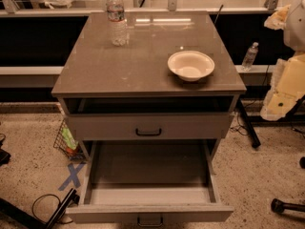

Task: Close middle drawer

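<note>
The middle drawer's long sides (209,175) run straight back into the cabinet. Its front (149,213) will slide in square when I push one end.
The middle drawer (148,173) is pulled far out toward me from the grey cabinet. Its long side walls, flat grey floor and plain front (190,213) with a small thin dark handle (150,221) all show, and it holds nothing. Above it sits a shut grey drawer front with a bolder black handle (148,132). My cream-coloured arm hangs at the right edge of the view. Its gripper (275,108) is beside the cabinet's right side, level with the cabinet top and well away from the open drawer.
A white bowl (190,65) and a water bottle (116,18) stand on the cabinet top (119,66). A wire basket (66,142) sits on the floor at the left, with cables and blue tape near it. Another bottle (249,56) stands behind on the right, and a chair base (286,205) is at the lower right.
</note>
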